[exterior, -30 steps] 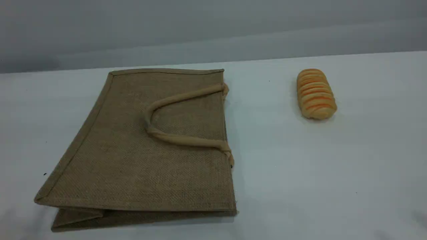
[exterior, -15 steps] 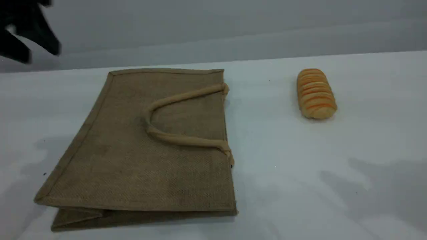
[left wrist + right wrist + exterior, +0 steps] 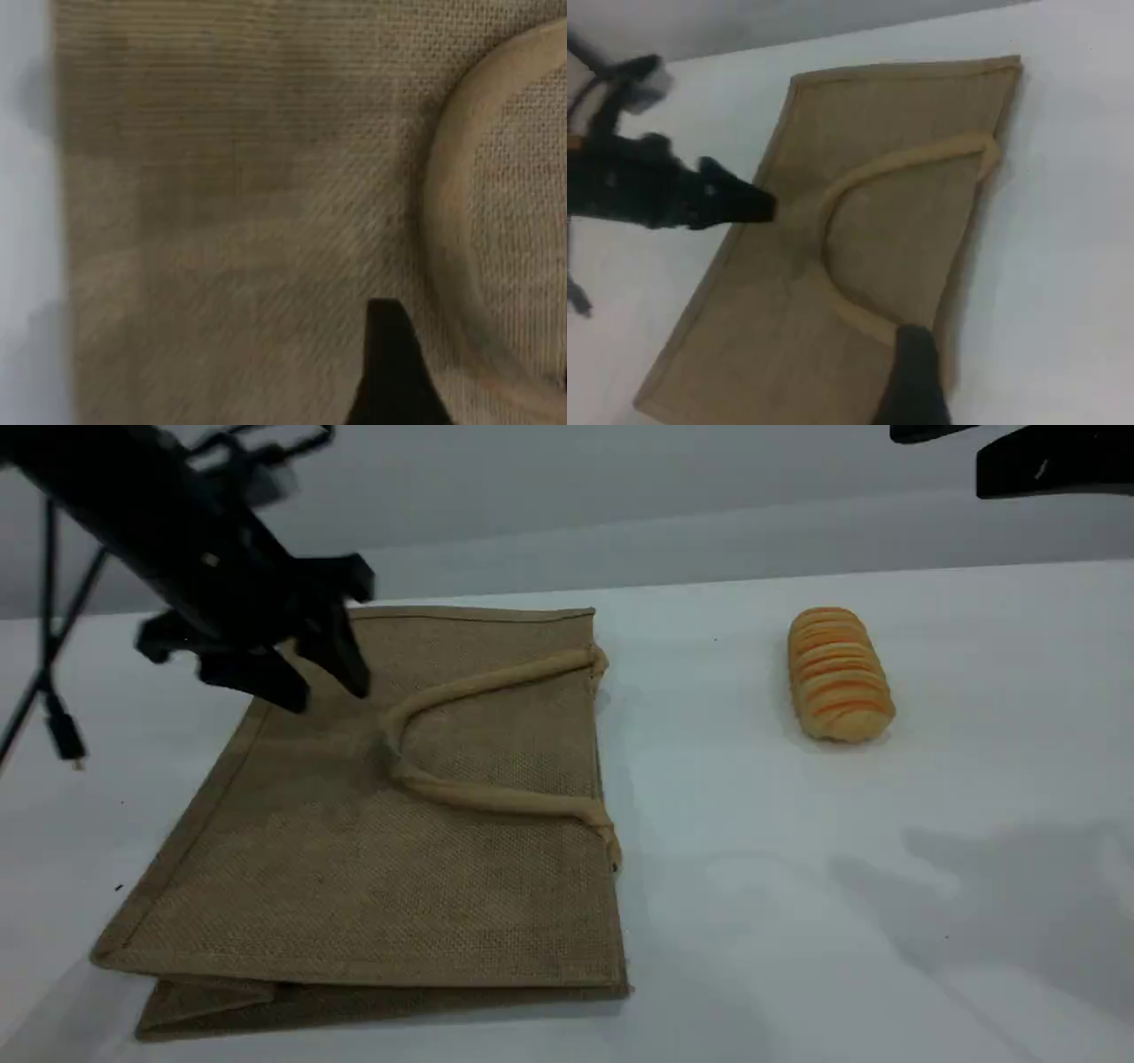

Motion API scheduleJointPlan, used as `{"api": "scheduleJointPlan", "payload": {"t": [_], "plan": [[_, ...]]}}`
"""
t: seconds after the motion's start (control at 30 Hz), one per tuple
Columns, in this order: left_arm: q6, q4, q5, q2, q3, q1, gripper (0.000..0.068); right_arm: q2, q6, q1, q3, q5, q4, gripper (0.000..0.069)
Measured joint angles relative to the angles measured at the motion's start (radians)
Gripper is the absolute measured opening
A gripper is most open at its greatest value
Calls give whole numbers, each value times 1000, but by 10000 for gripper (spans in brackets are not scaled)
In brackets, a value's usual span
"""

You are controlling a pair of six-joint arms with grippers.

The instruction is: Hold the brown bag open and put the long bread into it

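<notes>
The brown bag has a folded pleat [image 3: 218, 996] along its near edge, so the bag's opening [image 3: 601, 755] will open out wide when the robot raises the beige handle.
The brown bag [image 3: 399, 841] lies flat on the white table, its mouth edge facing right and its beige handle [image 3: 478, 686] folded back over the top face. My left gripper [image 3: 328, 695] hovers open over the bag's far left part, left of the handle's bend, with nothing between its fingers. The left wrist view shows the bag's weave [image 3: 248, 177], the handle [image 3: 443, 221] and one dark fingertip [image 3: 390, 372]. The long bread [image 3: 837, 675] lies alone at the far right. My right gripper [image 3: 1019, 460] is high above the bread at the top edge, empty; its fingertips [image 3: 917, 381] show above and right of the bread.
A black cable [image 3: 53, 691] dangles from the left arm over the table's left side. The table's far edge meets a grey wall behind the bag and the bread. White tabletop [image 3: 753, 868] lies between the bag's mouth and the bread.
The left arm has swung in from the top left, down and right, to above the bag's far left part. The right arm has appeared at the top right edge. Bag and bread unmoved.
</notes>
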Motion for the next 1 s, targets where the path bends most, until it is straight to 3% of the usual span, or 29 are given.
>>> {"api": "scheduleJointPlan", "payload": {"t": [0.13,0.8,1.0], "plan": [[-17,2,3,67,-46,-27,403,0,-12,0,0,1,-1,500],[-92,1,-93,190,-67,-39,402,-2,-12,0,0,7,-1,500],[-105,0,-88,214,-70,-39,361,-2,-12,0,0,7,-1,500]]}}
